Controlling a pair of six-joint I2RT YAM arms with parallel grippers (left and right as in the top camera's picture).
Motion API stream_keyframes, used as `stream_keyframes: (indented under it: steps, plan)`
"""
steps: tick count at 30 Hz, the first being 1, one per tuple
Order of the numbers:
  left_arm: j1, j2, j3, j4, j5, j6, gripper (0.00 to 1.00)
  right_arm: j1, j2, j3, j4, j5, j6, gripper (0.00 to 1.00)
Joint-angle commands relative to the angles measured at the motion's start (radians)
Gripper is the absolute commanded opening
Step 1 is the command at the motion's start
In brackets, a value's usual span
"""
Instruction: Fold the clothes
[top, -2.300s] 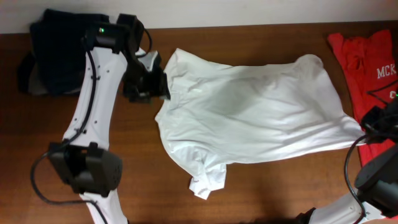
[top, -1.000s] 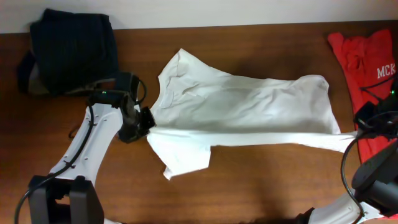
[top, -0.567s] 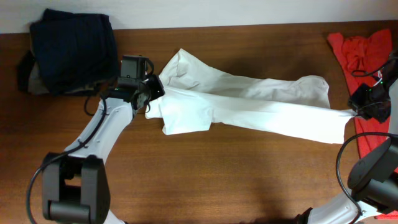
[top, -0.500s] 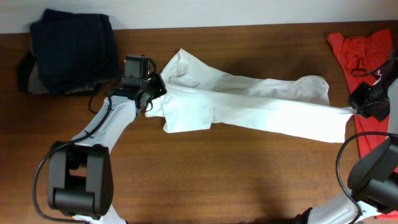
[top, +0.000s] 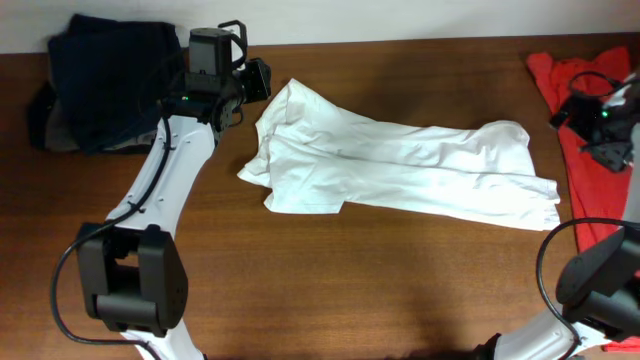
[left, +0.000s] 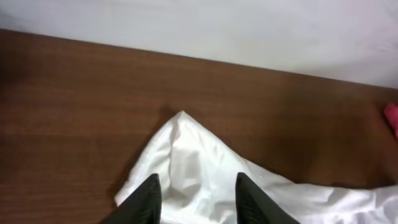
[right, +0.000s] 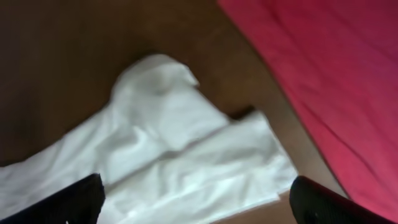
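Next, I pinch the cloth by its back corner with my left gripper while my right gripper pulls the T-shirt's hem tight, because the white T-shirt's back edge sags in ripples.
The clothes, a white T-shirt, lie doubled over lengthwise in a long band across the middle of the table, with no print showing. My left gripper hovers at the shirt's back-left corner. In the left wrist view that gripper is open, and the white cloth rests on the wood below its fingers. My right gripper hangs off the shirt's right end. In the right wrist view it stands wide open over the shirt's hem end, holding nothing.
Dark navy folded garments sit at the back left corner. A red T-shirt with white lettering lies along the right edge, also seen as red cloth beside the white hem. Bare wood fills the table's front.
Both grippers have let go of the white shirt, and the right one has opened. The left has drawn back toward the table's back edge, and so has the right. The shirt has settled flat, doubled over.
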Motion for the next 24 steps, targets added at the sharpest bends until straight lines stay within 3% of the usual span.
stream_keyframes:
  steps: [1,5,7,9,16,19,22,24]
  plan:
    - [-0.001,0.127,0.002,0.003,0.171,0.042,0.35,0.129,0.034,0.015,0.048,-0.042,-0.013,0.97]
    - [-0.003,0.281,0.009,0.123,0.344,0.041,0.39,0.251,0.076,0.015,0.151,0.015,-0.013,0.99]
    - [-0.011,0.288,0.009,0.125,0.286,0.055,0.54,0.262,0.076,0.015,0.132,0.036,-0.013,0.99]
    - [-0.02,0.293,0.009,0.118,0.196,0.114,0.55,0.262,0.076,0.015,0.107,0.036,-0.013,0.99]
    - [-0.02,0.336,0.009,0.01,0.191,0.143,0.54,0.262,0.076,0.015,0.07,0.058,-0.014,0.99]
    - [-0.02,0.336,0.009,-0.002,0.142,0.148,0.47,0.262,0.076,0.015,0.058,0.101,-0.014,0.99]
    - [-0.02,0.336,0.009,-0.002,0.108,0.173,0.26,0.262,0.076,0.015,0.069,0.111,-0.014,0.99]
    - [-0.02,0.336,0.009,-0.002,0.094,0.208,0.6,0.262,0.076,0.015,0.068,0.124,-0.014,0.99]
